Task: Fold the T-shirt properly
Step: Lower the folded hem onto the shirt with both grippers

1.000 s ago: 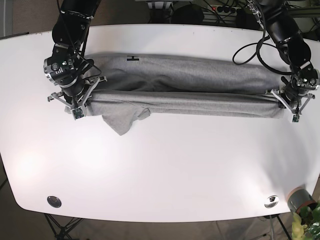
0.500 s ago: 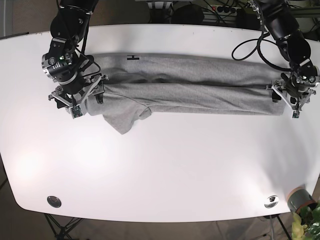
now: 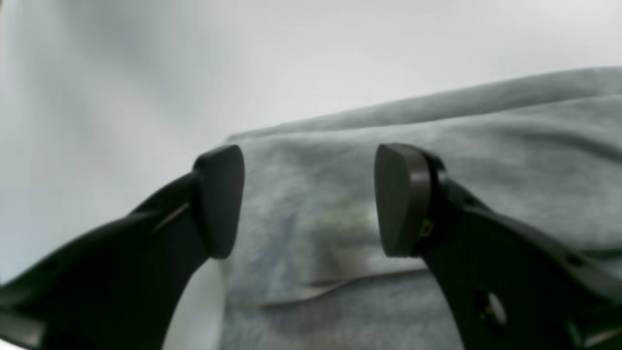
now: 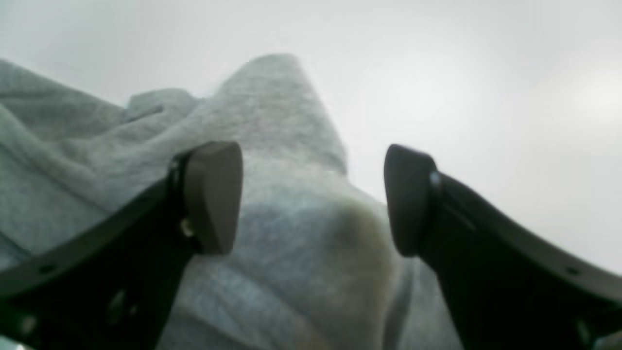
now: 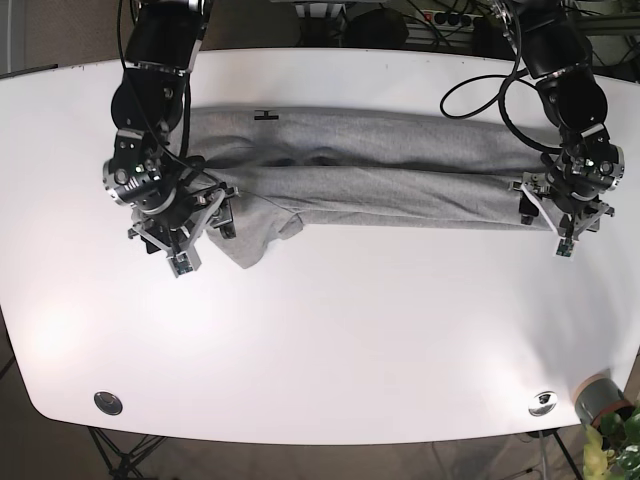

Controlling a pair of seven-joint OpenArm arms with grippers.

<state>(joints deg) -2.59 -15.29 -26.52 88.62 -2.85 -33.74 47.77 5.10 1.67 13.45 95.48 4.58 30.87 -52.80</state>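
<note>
The bunched flap [image 5: 250,226] should unfold and make the band longer when I pull it to my right and back toward my base, because its crumpled corner [image 5: 247,256] sticks out past the straight front edge.
The heather-grey T-shirt [image 5: 400,170] lies across the back of the white table [image 5: 330,330] as a long band folded lengthwise. A small black neck mark [image 5: 264,114] shows at its back left. A loose sleeve flap [image 5: 245,245] sticks out toward the front on the left. My right gripper [image 5: 195,238] is open over the shirt's left end; the right wrist view shows bunched grey cloth [image 4: 301,233] below the open gripper [image 4: 311,197]. My left gripper [image 5: 545,215] is open at the shirt's right end, over flat cloth [image 3: 316,218] in the left wrist view, where the gripper [image 3: 308,199] holds nothing.
Two round silver discs [image 5: 108,402] [image 5: 543,402] sit near the table's front corners. A grey cylinder [image 5: 600,397] and green leaves [image 5: 612,445] are off the front right corner. Black cables [image 5: 480,95] hang at the back right.
Both grippers have come off the shirt's folded edge, and the cloth has settled flatter. The right gripper moved toward the front over the sleeve flap; the left shifted slightly inward.
</note>
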